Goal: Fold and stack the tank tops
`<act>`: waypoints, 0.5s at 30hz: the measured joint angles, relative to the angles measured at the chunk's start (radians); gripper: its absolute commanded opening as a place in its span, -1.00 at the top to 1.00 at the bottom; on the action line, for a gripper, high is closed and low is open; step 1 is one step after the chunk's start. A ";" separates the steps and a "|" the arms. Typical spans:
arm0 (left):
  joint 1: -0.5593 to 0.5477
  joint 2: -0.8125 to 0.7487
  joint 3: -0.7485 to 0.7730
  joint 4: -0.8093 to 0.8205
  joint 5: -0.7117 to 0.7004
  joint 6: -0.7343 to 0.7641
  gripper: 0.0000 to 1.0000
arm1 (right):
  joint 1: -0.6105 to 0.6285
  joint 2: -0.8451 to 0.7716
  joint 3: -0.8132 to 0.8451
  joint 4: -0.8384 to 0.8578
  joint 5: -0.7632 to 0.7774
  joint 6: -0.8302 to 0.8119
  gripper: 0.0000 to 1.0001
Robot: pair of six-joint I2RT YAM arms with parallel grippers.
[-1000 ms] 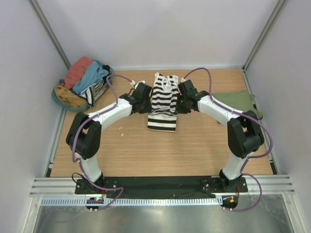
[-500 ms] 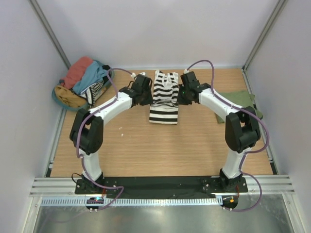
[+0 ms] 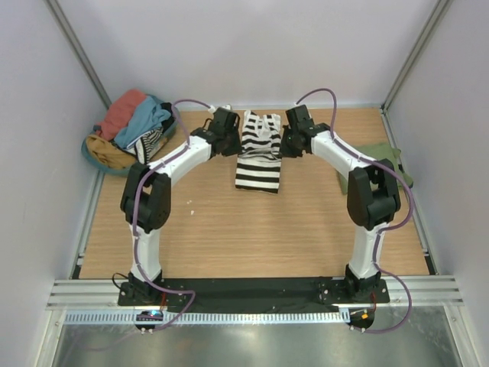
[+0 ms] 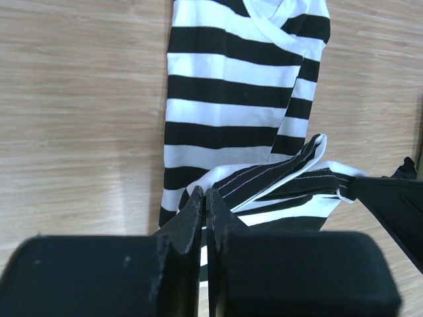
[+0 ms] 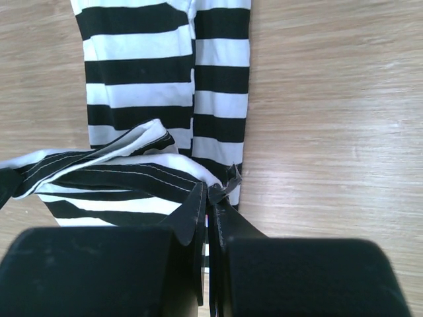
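Observation:
The hem's corners are in line with the striped tank top's side edges (image 4: 168,177), so my left gripper should go on lowering the hem until it lies on the body (image 3: 261,143).
The black-and-white striped tank top (image 3: 258,150) lies at the back middle of the table, folded narrow lengthwise. My left gripper (image 3: 234,143) is shut on its hem at the left side (image 4: 205,193). My right gripper (image 3: 284,145) is shut on the hem at the right side (image 5: 210,191). Both hold the hem edge lifted over the middle of the top (image 4: 228,99), straps (image 5: 139,39) pointing to the back wall. The olive green tank top (image 3: 373,158) lies folded at the right edge of the table.
A basket (image 3: 105,155) at the back left holds a salmon-red garment (image 3: 122,111), a light blue garment (image 3: 147,121) and other cloth. Walls close the table at the back and sides. Bare wood lies in front of the striped top.
Both grippers have carried the striped top's hem away from me toward the straps, so the top looks shorter. Both arms have stretched further back.

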 measured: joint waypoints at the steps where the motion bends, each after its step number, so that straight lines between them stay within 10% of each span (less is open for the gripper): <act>1: 0.002 0.008 0.010 0.000 0.002 0.004 1.00 | -0.003 0.005 0.007 -0.002 0.000 0.000 0.99; 15: 0.022 0.152 0.138 0.013 0.018 0.025 0.97 | -0.036 0.162 0.166 -0.015 -0.034 0.000 0.95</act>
